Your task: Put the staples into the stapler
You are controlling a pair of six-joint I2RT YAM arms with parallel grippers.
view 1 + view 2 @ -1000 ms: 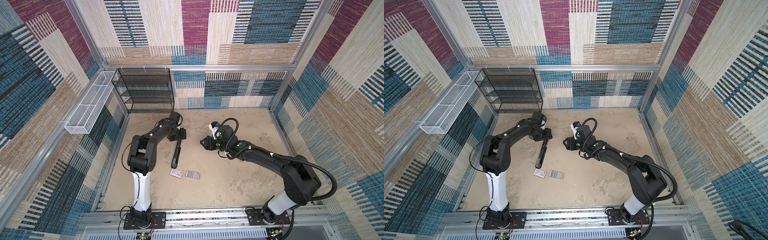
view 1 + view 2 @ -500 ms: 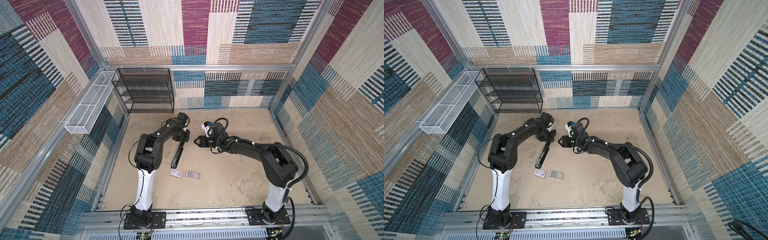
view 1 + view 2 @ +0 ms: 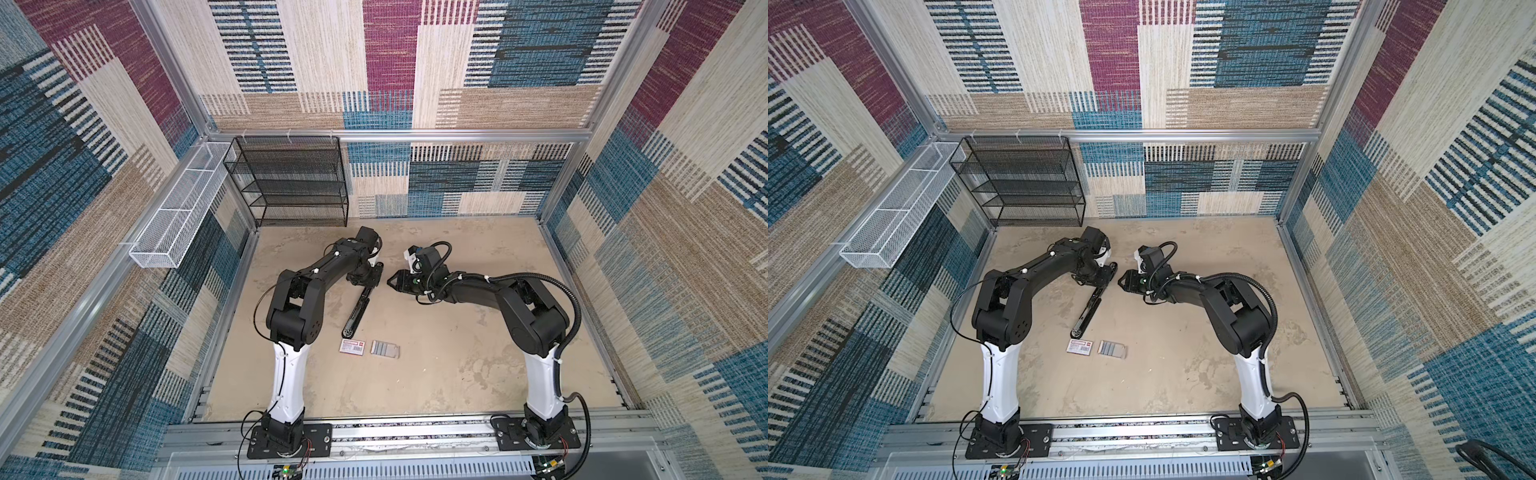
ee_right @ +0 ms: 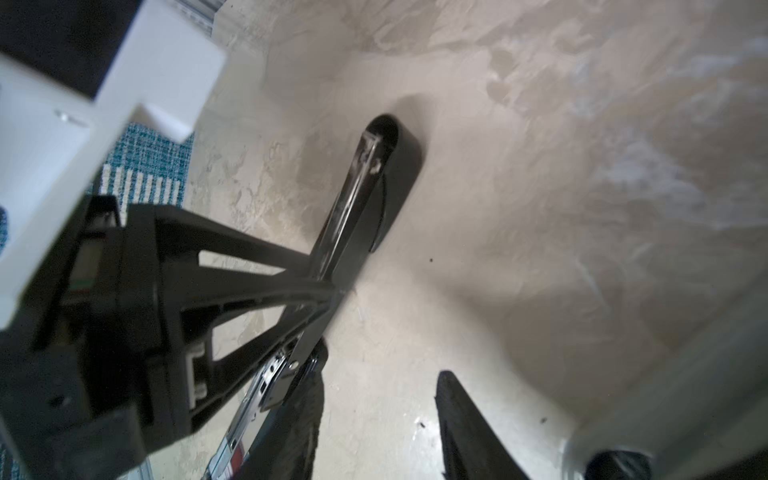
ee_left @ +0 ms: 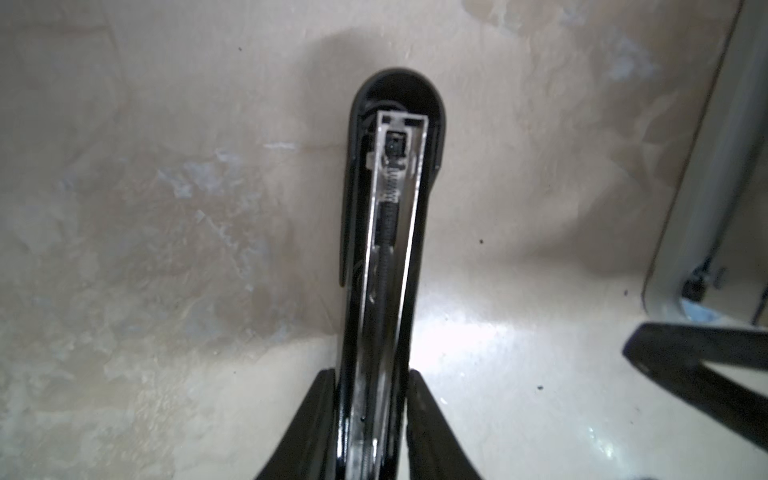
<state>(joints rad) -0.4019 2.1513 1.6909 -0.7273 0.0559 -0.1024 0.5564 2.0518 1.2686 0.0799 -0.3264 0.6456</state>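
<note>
The robot's left gripper is holding the stapler open, so the right gripper should grab the stapler's far tip (image 3: 379,266) and free the left gripper.
The black stapler (image 3: 356,311) lies opened out flat on the tan table, running from the middle toward the front in both top views (image 3: 1088,309). My left gripper (image 3: 371,279) is shut on its far end. The left wrist view shows both fingers pressed against the stapler's sides (image 5: 386,232), with the metal channel and spring exposed. My right gripper (image 3: 390,282) hangs open just right of that same end, with bare table between its fingers (image 4: 461,415). The staples (image 3: 385,349) sit in a small flat tray near the front, beside the white box with a red label (image 3: 352,345).
A black mesh shelf rack (image 3: 291,183) stands at the back left. A white wire basket (image 3: 178,208) hangs on the left wall. Aluminium frame rails edge the table on all sides.
My left gripper has closed onto the stapler's far end. My right gripper has moved left toward the stapler and its fingers have narrowed a little.
</note>
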